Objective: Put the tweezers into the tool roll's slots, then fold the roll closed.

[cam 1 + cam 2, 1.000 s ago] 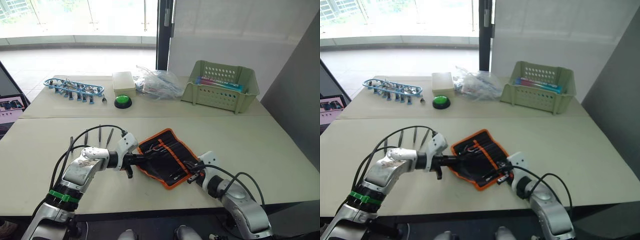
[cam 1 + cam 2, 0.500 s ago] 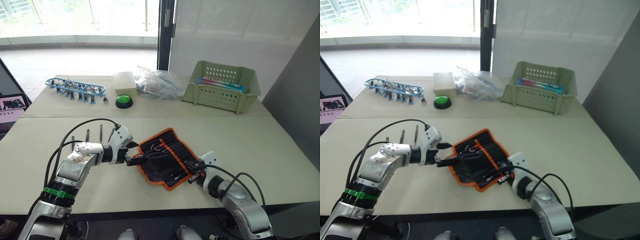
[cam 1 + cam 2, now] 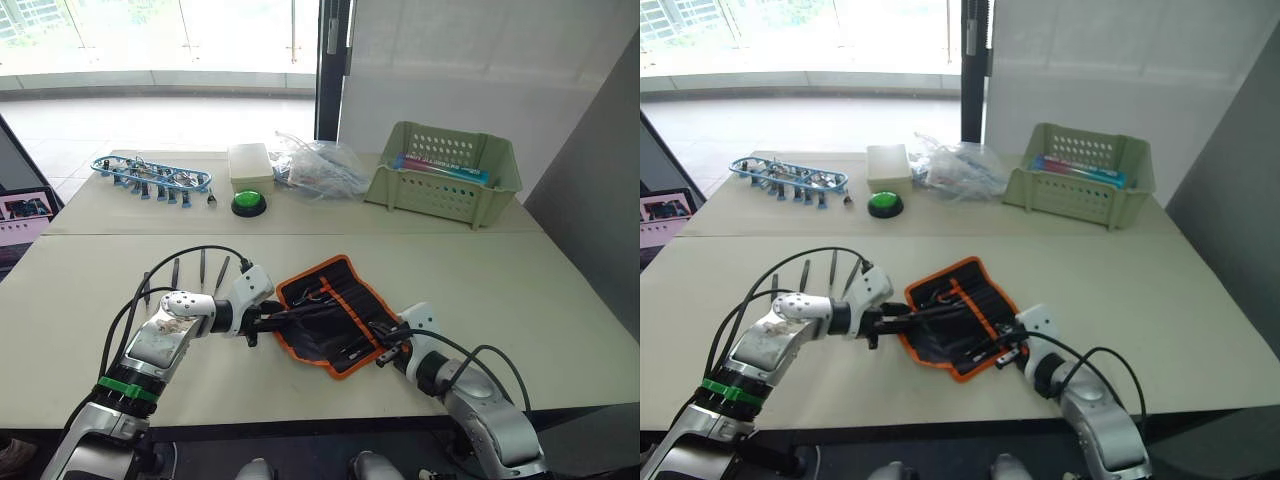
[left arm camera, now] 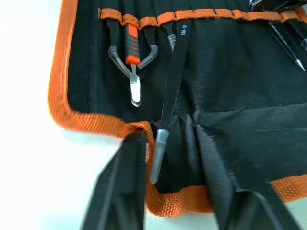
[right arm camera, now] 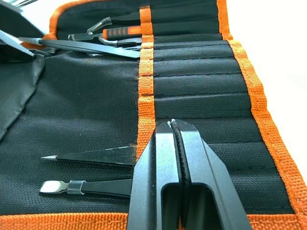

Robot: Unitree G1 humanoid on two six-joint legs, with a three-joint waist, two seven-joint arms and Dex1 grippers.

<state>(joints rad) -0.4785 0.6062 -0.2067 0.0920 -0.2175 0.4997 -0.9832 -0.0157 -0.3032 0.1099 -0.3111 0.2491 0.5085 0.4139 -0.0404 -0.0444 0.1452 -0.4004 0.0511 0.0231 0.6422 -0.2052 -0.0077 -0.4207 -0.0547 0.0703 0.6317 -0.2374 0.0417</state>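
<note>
Slotted tweezers have only a clear-capped tip (image 4: 171, 41) showing below the orange stripe, so I expect the black tweezers to slide in nearly all the way when the robot pushes.
The tool roll (image 3: 335, 312) lies open on the near table, black with orange edging. My left gripper (image 3: 262, 322) is at its left edge, open, its fingers (image 4: 120, 191) straddling the folded flap. One of the tweezers (image 4: 170, 91) lies between them with a clear cap on its near end and its far end under the orange stripe of the slots (image 4: 192, 13). My right gripper (image 5: 173, 127) is shut, its tips resting on the roll's orange stripe at the right corner. Two more tweezers (image 5: 96, 155) sit in slots beside it. Several loose tweezers (image 3: 201, 266) lie left of the roll.
An orange-handled tool (image 4: 132, 45) sits in the roll. On the far table are a green basket (image 3: 445, 175), a clear plastic bag (image 3: 320, 168), a beige box (image 3: 247, 162), a green button (image 3: 246, 203) and a blue rack (image 3: 150, 175). A screen (image 3: 20, 215) stands at the left edge.
My left gripper drew back to the left half a second ago, then came in again to the roll's left edge; the tweezers now reaches into the roll. The right arm has not moved.
</note>
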